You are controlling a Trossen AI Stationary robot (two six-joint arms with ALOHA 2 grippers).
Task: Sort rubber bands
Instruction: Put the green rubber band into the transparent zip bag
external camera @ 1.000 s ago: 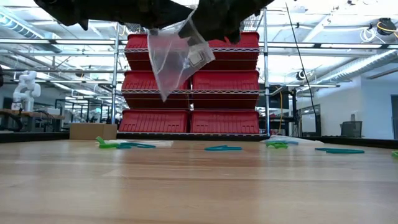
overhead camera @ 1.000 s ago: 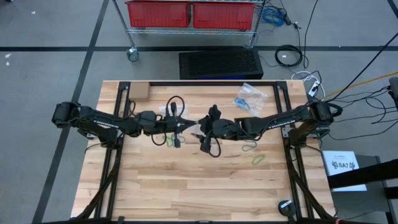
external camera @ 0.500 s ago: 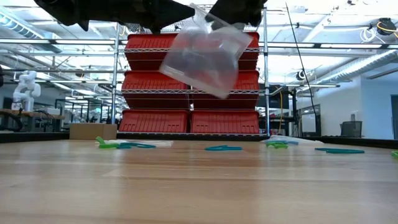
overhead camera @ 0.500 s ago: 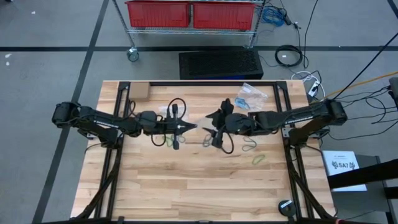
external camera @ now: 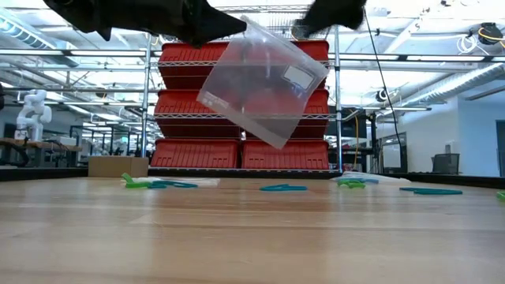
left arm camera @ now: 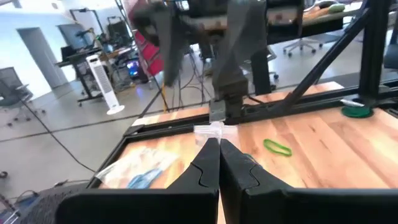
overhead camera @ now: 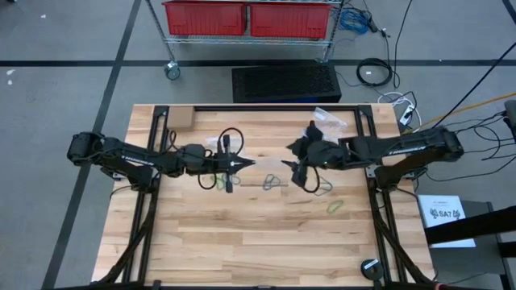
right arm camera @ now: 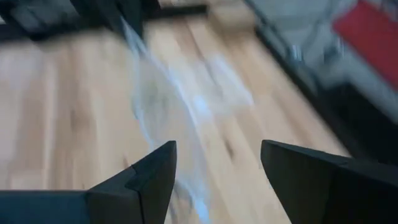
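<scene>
The green band [external camera: 351, 183] by the second bag is clear of the teal band. My open right gripper should next move down until its fingers close on the green band.
A clear plastic bag [external camera: 264, 91] hangs tilted above the table from my left gripper [overhead camera: 247, 163], which is shut on it over the table's middle. My right gripper [overhead camera: 291, 166] is open, just to the bag's right and apart from it; its wrist view shows the bag [right arm camera: 168, 106] blurred ahead of the spread fingers. Loose rubber bands lie flat on the wood: a teal-grey one [overhead camera: 272, 184] below the gap between the grippers, green ones [overhead camera: 322, 189] [overhead camera: 334, 206] to the right, and one [overhead camera: 208, 181] under the left arm. My left gripper pinches the bag's top edge [left arm camera: 213, 129] between its two shut fingers, coming level from the table's left. The bag hangs clear of the table below the fingers, tilted, its lower corner [external camera: 272, 142] pointing down and right in the low view.
A second clear bag with blue bands [overhead camera: 326, 125] lies at the far right of the table, and a small cardboard box [overhead camera: 178, 119] at the far left. Bare wood [overhead camera: 242, 242] fills the near half. Red bins on a wire rack [external camera: 237, 102] stand beyond the far edge.
My right gripper has drawn back toward the table's right edge and now stands apart from the bag. The bag, narrow and hanging straight a second ago, has swung round and spread wide, tilted, still hanging from my left gripper.
</scene>
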